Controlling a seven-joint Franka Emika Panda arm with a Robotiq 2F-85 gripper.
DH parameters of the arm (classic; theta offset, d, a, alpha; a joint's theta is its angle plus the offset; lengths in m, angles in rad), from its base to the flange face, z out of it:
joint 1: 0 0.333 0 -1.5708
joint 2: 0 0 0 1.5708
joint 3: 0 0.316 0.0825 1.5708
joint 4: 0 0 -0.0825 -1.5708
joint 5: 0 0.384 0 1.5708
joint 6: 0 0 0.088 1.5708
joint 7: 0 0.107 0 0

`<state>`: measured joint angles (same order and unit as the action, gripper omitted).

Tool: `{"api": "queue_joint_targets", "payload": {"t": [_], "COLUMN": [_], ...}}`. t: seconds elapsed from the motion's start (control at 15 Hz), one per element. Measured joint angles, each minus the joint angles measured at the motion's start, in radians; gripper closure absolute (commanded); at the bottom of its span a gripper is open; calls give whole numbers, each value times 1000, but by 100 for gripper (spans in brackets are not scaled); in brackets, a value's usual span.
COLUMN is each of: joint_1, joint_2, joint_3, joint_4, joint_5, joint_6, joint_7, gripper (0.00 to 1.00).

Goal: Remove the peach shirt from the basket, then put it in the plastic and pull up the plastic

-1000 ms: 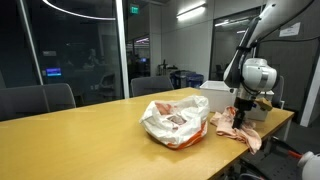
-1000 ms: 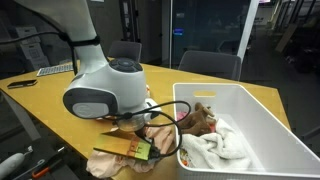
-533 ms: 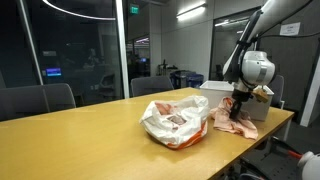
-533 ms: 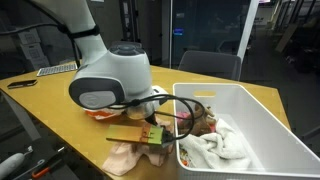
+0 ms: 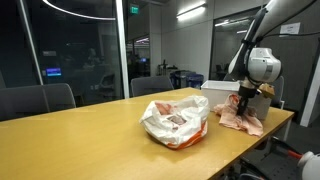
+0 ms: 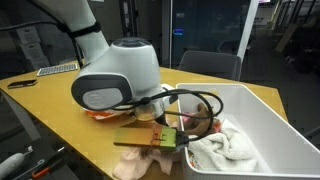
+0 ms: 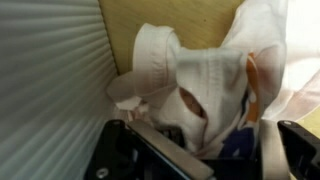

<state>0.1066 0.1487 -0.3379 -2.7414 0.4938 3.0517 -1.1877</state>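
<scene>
Next, I lift the peach shirt [image 5: 241,122] high and lower it into the plastic bag [image 5: 176,119], since the shirt droops against the table beside the basket, away from the bag.
The peach shirt [image 5: 241,119] is bunched in my gripper [image 5: 244,101], most of it still on the wooden table beside the white basket [image 5: 214,94]. In the wrist view the shirt [image 7: 200,80] fills the middle, with the cloth pinched between my gripper's [image 7: 205,150] jaws next to the basket's ribbed wall [image 7: 50,80]. In an exterior view the gripper [image 6: 160,137] sits at the basket's near rim [image 6: 262,95], the shirt [image 6: 135,167] drooping below it. The crumpled plastic bag [image 5: 175,122] lies on the table centre, apart from the gripper.
White cloth [image 6: 225,146] and a brownish item [image 6: 203,120] lie inside the basket. A keyboard [image 6: 55,70] lies at the table's far side. Office chairs [image 5: 35,100] stand behind the table. The table edge is close to the basket [image 5: 280,120].
The gripper has moved up a little along the basket's side with the shirt in it, leaving most of the cloth on the table. The plastic bag has not moved.
</scene>
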Motion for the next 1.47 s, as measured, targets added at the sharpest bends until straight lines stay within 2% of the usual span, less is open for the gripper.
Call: {"api": "queue_joint_targets", "payload": {"t": [0.2,0.47,0.73,0.93,1.27,1.47], "joint_1": [53,51,-71,-112,-108,-48], "joint_2": [-46,-211,-407,-566,-851,-981], "joint_3": [-117,-158,-48,7,85,171], "joint_4": [1,1,1,1,1,0], "joint_5": [-97,-159,-207,-242,-256,-256], "joint_6": [-157,-306,-417,-496,-675,-763], "joint_7": [29,34,58,79,95,166], "gripper": [100,100,100,100,100,100]}}
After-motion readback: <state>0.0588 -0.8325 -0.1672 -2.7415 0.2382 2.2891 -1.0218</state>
